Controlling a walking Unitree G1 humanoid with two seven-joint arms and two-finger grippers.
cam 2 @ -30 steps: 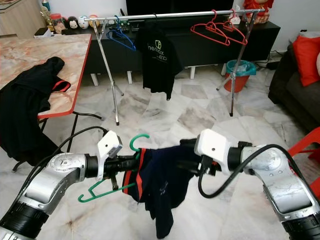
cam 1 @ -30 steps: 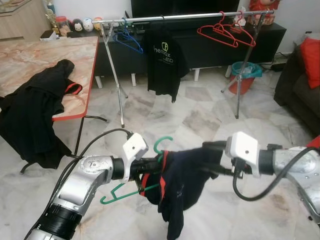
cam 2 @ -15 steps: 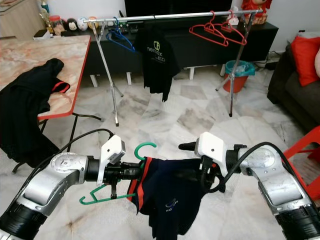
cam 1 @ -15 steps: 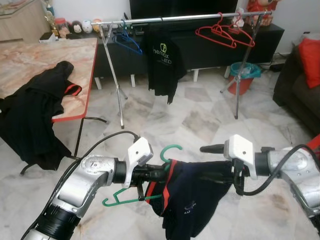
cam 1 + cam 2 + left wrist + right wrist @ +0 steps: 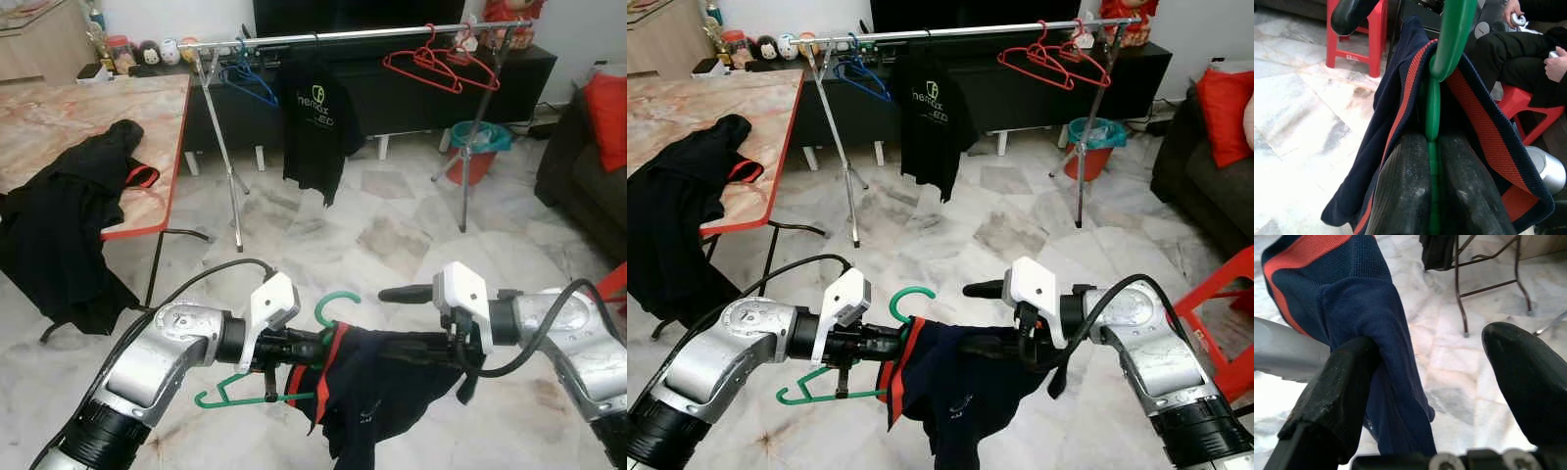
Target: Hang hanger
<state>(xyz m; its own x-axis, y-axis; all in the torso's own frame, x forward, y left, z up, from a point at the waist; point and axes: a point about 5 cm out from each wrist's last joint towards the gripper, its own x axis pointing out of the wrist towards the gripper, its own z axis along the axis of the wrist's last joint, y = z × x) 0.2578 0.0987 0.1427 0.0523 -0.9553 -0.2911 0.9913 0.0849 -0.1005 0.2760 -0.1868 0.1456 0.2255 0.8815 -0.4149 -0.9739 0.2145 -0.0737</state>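
My right gripper will bring the green hanger (image 5: 250,400) along when it carries the shirt, because the hanger goes into the navy shirt's collar (image 5: 328,374).
My left gripper (image 5: 302,345) is shut on the neck of a green hanger (image 5: 335,298), seen close between its fingers (image 5: 1405,191) in the left wrist view. A navy shirt with red trim (image 5: 384,380) drapes over the hanger and sags below it. My right gripper (image 5: 394,317) is open at the shirt's right side. Its lower finger is over the front of the cloth; its upper finger (image 5: 404,292) sticks out bare above. In the right wrist view the navy shirt (image 5: 1352,289) hangs between the open fingers, against the left one. The clothes rack rail (image 5: 372,32) stands well ahead.
On the rail hang a black T-shirt (image 5: 315,122), red hangers (image 5: 441,64) and blue hangers (image 5: 250,80). A marble table (image 5: 98,108) with a black garment (image 5: 69,225) stands left. A red bin (image 5: 477,145), a sofa (image 5: 588,166) and a red stool (image 5: 1225,294) are right. A seated person (image 5: 1528,39) holds controllers.
The shirt has been drawn out flatter between the two grippers. The right gripper's upper finger has come free of the cloth and shifted left. The left gripper still holds the hanger.
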